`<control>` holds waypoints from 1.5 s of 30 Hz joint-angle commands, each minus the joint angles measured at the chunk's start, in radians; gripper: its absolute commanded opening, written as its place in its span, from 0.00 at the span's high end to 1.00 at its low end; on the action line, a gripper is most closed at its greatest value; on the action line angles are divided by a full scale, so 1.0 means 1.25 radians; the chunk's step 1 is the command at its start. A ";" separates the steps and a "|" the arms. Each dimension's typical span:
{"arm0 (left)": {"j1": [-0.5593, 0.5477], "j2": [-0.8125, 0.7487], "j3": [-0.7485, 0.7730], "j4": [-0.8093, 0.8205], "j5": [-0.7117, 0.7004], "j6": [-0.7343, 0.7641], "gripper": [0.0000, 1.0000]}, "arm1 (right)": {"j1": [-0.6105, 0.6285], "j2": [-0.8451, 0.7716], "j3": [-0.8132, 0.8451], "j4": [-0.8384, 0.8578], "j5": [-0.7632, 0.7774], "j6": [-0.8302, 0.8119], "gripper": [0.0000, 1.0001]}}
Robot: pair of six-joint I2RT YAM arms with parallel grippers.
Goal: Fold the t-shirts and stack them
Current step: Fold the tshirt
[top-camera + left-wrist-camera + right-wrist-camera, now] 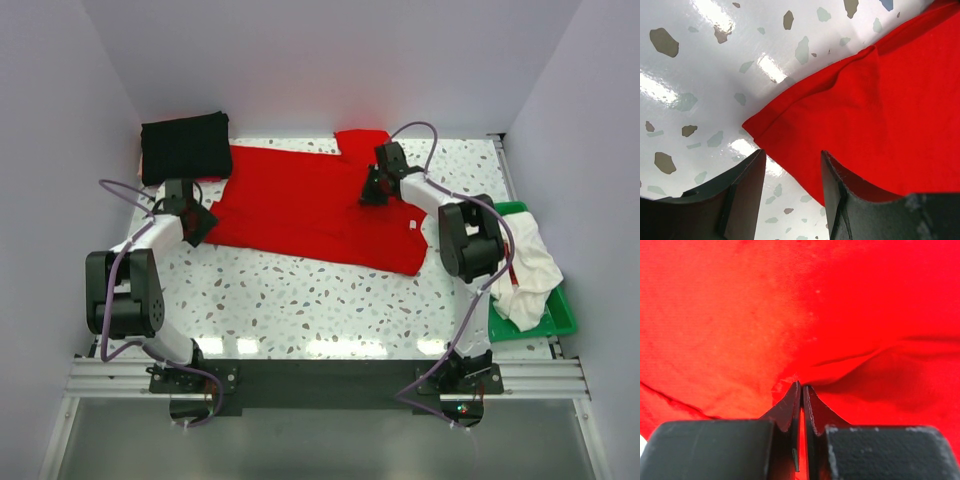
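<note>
The red t-shirt (305, 205) is lying far back. My left gripper should pinch its hem corner (757, 130) and my right gripper its front shoulder, then both should pull it forward.
The red t-shirt (300, 205) lies spread across the back half of the table, its small white neck label (411, 226) near the right end. My right gripper (372, 190) is on its upper right part, shut, with a pinch of red cloth (740, 315) between the tips and a fold rising from them. My left gripper (200, 222) stands open at the shirt's left corner. In the left wrist view the red hem (880, 110) runs between its fingers (752, 175). A folded black t-shirt (185, 146) sits at the back left. A whitish t-shirt (525, 265) lies crumpled at the right.
A green plastic tray (560, 322) at the right edge holds the whitish shirt. The speckled tabletop (300, 300) is bare in front of the red shirt. White walls close in the back and both sides.
</note>
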 commanded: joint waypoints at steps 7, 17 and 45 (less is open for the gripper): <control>0.003 0.000 -0.026 0.042 -0.017 0.007 0.45 | 0.009 0.017 0.036 0.060 -0.018 -0.031 0.90; 0.004 -0.013 -0.068 0.063 -0.047 0.007 0.37 | 0.008 -0.092 0.030 0.002 0.019 -0.044 0.38; 0.006 0.040 -0.031 0.066 -0.091 -0.010 1.00 | 0.006 -0.721 -0.719 -0.056 0.172 0.101 0.36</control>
